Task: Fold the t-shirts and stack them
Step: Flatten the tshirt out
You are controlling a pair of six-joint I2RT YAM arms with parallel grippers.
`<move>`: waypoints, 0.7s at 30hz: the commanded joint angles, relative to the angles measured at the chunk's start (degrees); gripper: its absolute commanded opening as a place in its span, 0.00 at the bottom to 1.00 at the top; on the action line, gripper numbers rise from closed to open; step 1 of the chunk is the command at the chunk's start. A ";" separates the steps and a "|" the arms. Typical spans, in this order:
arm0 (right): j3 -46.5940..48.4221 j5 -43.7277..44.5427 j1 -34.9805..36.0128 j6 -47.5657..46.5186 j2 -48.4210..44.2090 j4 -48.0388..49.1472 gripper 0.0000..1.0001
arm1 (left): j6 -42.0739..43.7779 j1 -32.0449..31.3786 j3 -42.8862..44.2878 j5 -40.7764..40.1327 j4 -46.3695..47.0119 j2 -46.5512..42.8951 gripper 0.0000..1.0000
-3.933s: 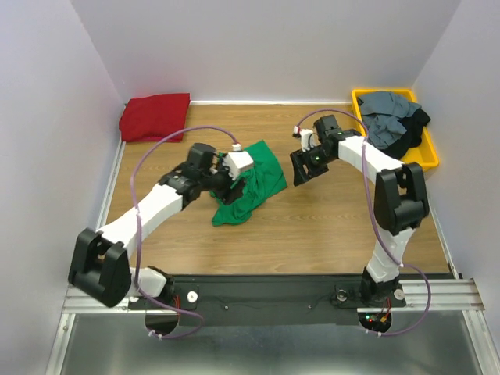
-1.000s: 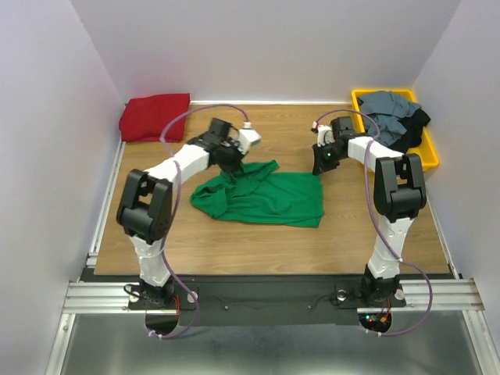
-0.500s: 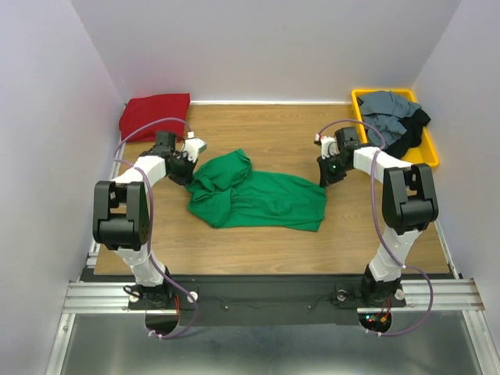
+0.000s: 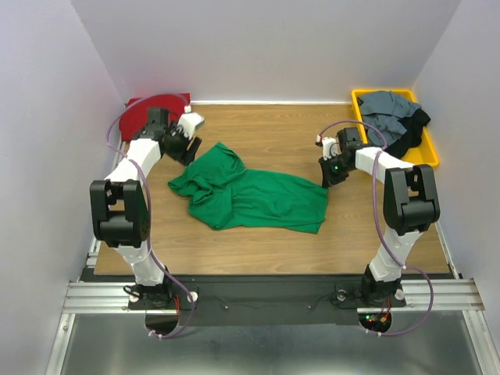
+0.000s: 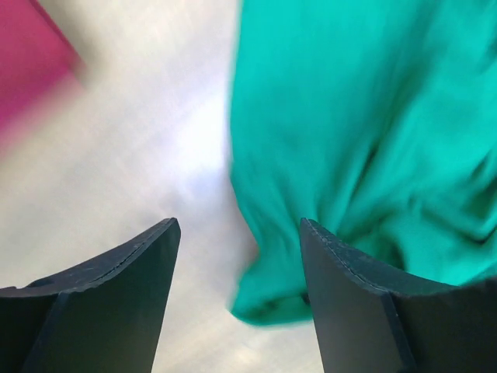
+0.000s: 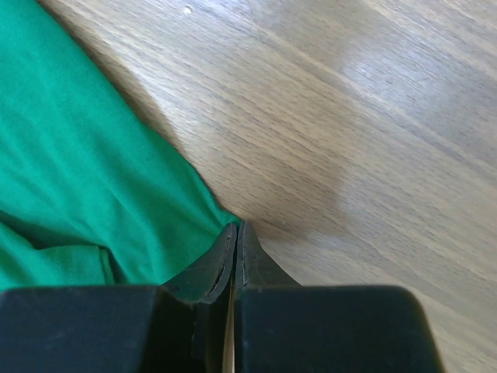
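Note:
Loose folds (image 4: 209, 190) are bunched near my left gripper. So I expect the green t-shirt (image 4: 273, 201) to drop open into a wide sheet when I lift it by both corners.
A bright green t-shirt (image 4: 258, 195) lies spread and rumpled across the middle of the table. My left gripper (image 4: 186, 147) is open just off the shirt's far left end, and the green cloth (image 5: 349, 140) lies loose below and beside its fingers. My right gripper (image 4: 332, 173) is shut on the shirt's right corner (image 6: 93, 171), its tips (image 6: 237, 229) down against the wood. A folded dark red t-shirt (image 4: 155, 109) lies in the far left corner, behind the left wrist. Grey and black t-shirts (image 4: 391, 113) are heaped in the tray.
The yellow plastic tray (image 4: 426, 156) stands at the far right corner. White walls close the table on the left, back and right. Bare wood (image 4: 266, 129) shows behind the green shirt, and more lies in front of it.
My left gripper has opened and let go of the green shirt's left end, then swung back toward the red shirt. The released cloth has settled on the table. The right gripper has moved down and shut.

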 commanded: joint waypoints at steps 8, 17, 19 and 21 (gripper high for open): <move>6.27 3.55 -1.12 -0.86 3.01 -2.76 0.01 | -2.74 -8.08 22.71 1.87 2.34 16.87 0.74; 8.82 2.76 -1.29 -0.42 5.21 -3.91 0.01 | -12.23 -10.45 29.75 -3.67 5.50 27.34 0.72; 8.91 2.67 -1.38 -0.50 5.65 -4.08 0.01 | -13.02 -10.45 30.89 -4.91 5.59 29.01 0.70; 8.99 2.76 -1.29 -0.50 6.00 -4.17 0.01 | -13.55 -10.63 31.60 -4.91 5.68 29.97 0.65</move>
